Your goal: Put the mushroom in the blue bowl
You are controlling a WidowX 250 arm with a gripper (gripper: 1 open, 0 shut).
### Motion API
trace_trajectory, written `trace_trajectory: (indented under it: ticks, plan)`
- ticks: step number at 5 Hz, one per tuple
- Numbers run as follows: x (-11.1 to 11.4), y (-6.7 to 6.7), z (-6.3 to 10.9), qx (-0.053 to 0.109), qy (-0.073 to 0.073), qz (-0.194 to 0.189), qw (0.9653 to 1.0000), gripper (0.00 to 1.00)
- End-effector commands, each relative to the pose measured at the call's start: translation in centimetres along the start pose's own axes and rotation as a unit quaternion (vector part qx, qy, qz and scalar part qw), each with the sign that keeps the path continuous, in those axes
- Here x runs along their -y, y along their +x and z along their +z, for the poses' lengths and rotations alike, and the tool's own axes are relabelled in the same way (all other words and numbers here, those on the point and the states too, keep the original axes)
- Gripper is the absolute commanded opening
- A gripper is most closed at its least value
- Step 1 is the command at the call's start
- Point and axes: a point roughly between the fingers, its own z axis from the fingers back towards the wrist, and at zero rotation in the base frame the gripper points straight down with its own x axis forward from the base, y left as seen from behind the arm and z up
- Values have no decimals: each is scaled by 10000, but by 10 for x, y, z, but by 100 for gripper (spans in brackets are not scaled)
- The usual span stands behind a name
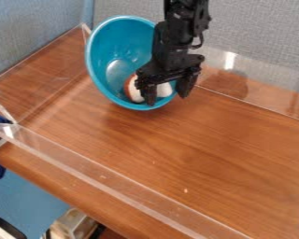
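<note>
My gripper should ease up and clear until the blue bowl, now tipping forward with my fingers inside its lower rim (142, 106), sits upright around the mushroom.
The blue bowl (119, 58) sits tilted at the back of the wooden table, its mouth facing the camera. The mushroom (138, 91) lies inside the bowl near its lower right rim, cream stem and reddish-brown cap showing. My black gripper (166, 86) hangs straight above the bowl's right edge, open, its fingers spread on either side of the mushroom without holding it.
A clear acrylic wall (90, 191) rings the wooden tabletop (177, 149). A grey-blue fabric panel (40, 23) stands behind. The table's front edge drops off at the lower left.
</note>
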Motion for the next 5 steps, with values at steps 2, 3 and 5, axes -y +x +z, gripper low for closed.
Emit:
trace_trajectory:
  ticks: [2, 3, 5]
  plan:
    - [7, 25, 9, 208, -175, 286, 9992, 100]
    - [7, 29, 5, 231, -141, 336, 9991, 0]
    - [7, 30, 7, 188, -142, 376, 9990, 0]
